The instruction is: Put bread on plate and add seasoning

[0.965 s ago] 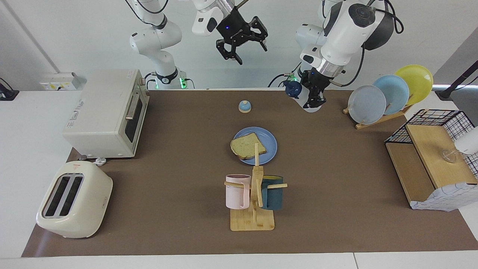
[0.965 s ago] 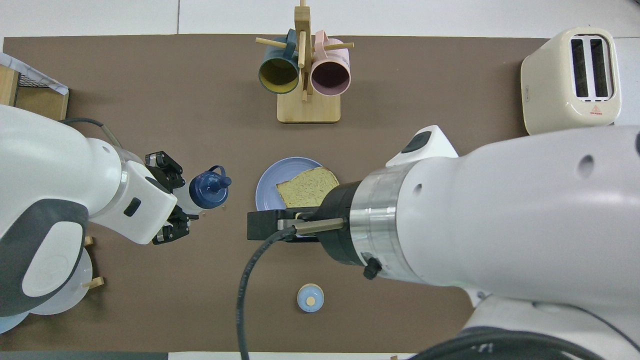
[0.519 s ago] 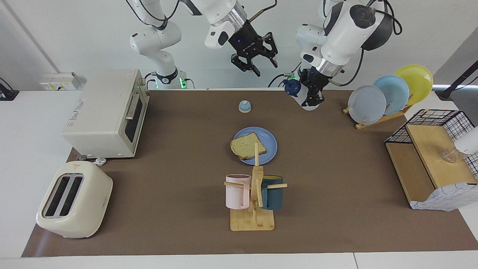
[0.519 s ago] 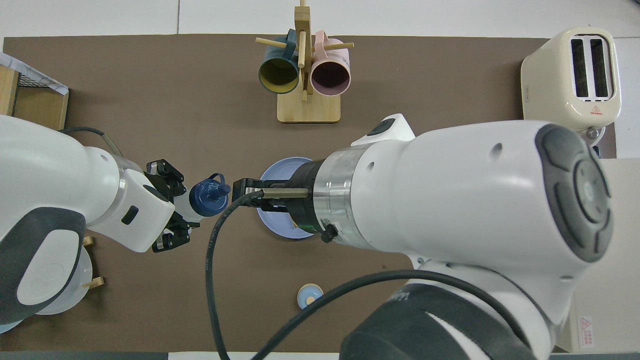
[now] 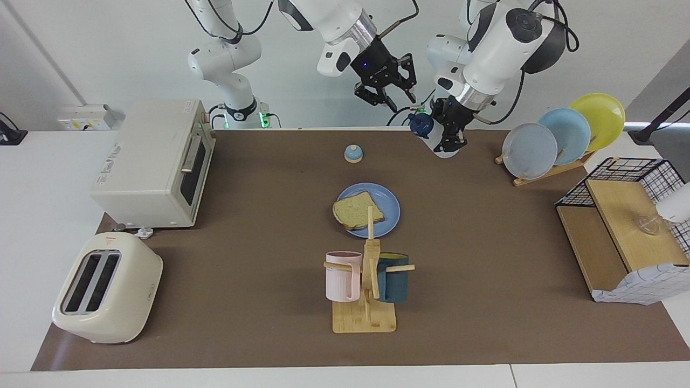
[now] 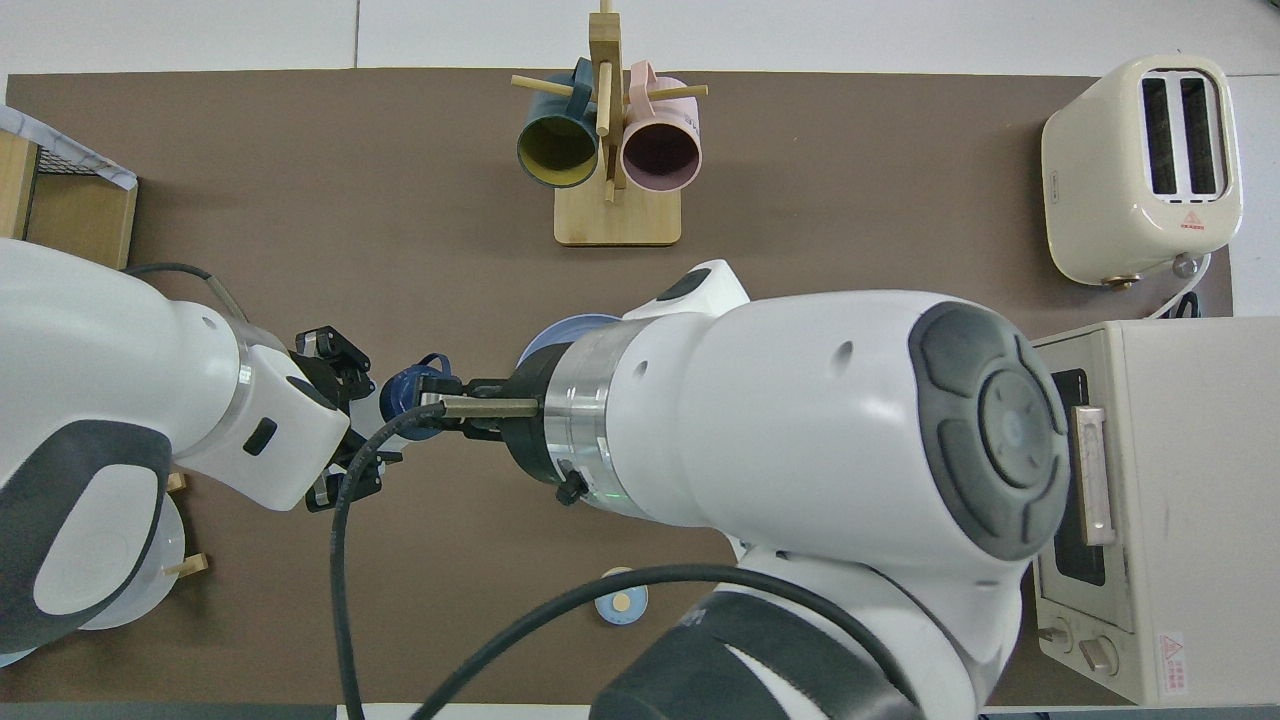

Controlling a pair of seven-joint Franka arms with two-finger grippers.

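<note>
I see a navy strap looping up from the cap, so when I pull, the cap will open at its tip and stay joined to the bottle.
The bread lies on the medium-blue plate in the middle of the table. My left gripper is shut on the seasoning bottle. It holds the bottle tilted in the air over the mat, about midway between its near and far edges, with the navy cap pointing toward the right arm's end. My right gripper is open and empty, raised close beside the cap. In the overhead view the cap shows next to the right hand. There the right arm hides the bread and most of the plate.
A small blue dome on a wooden base stands nearer to the robots than the plate. A mug tree with two mugs stands farther away. A toaster oven and a toaster stand at the right arm's end. A plate rack and a wire shelf stand at the left arm's end.
My right gripper has swung toward the left arm's end, from above the plate's edge to beside the bottle's cap. My left gripper has shifted slightly with the bottle.
</note>
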